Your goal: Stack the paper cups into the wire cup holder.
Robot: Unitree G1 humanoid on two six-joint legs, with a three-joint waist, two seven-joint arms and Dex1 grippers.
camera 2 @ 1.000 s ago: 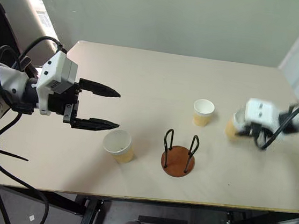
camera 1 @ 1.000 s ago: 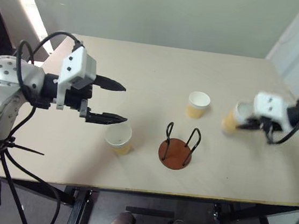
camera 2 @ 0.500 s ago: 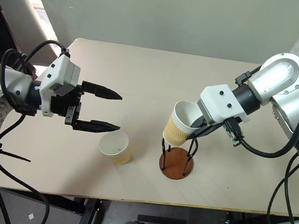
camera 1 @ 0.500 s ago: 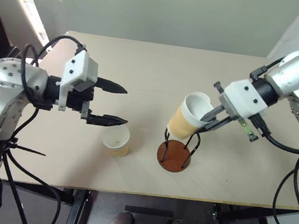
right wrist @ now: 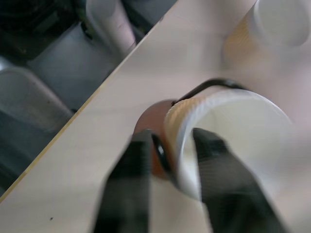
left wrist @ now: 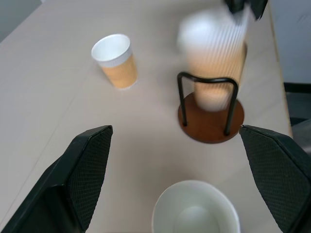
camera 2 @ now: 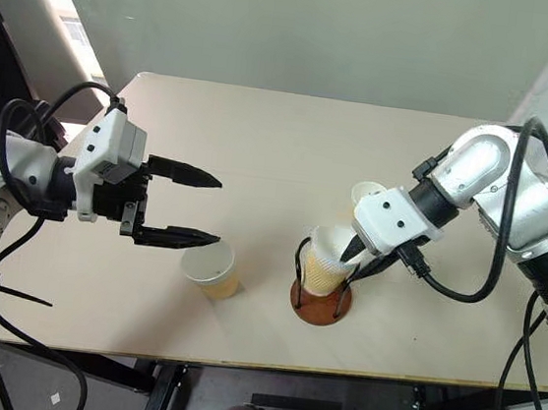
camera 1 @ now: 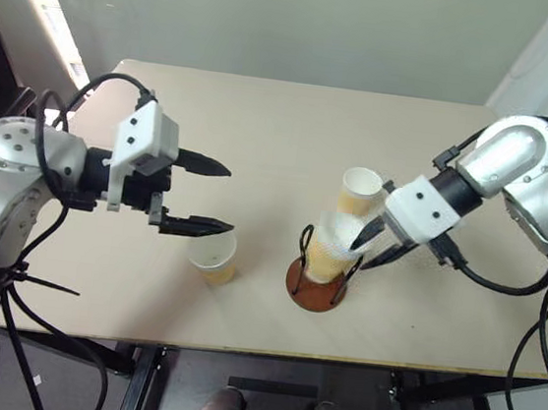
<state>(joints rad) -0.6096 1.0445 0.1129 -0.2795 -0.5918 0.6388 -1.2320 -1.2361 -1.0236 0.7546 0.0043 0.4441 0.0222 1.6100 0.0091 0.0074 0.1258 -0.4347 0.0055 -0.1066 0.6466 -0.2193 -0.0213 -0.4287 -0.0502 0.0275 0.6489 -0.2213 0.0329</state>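
My gripper will lower the paper cup, which is behind the holder's cup, into the holder's cup, and the paper cup will sink nearly to its rim, because the holder's cup has a wide, empty opening.
One paper cup stands blurred between the black loops of the wire cup holder. My right gripper points down over it. Its fingers straddle the cup's rim with a small gap, just opening. A second paper cup stands upright just behind the holder. The third paper cup stands to the left of the holder, mouth up. My left gripper hovers level above that cup, open and empty.
The pale table has free room at the back and to the far right. Its front edge runs close to the holder. The floor and a table frame show below that edge.
My right gripper brought a cup from the right side of the table to the holder and lowered it between the loops, and its fingers have parted. The left gripper has kept still.
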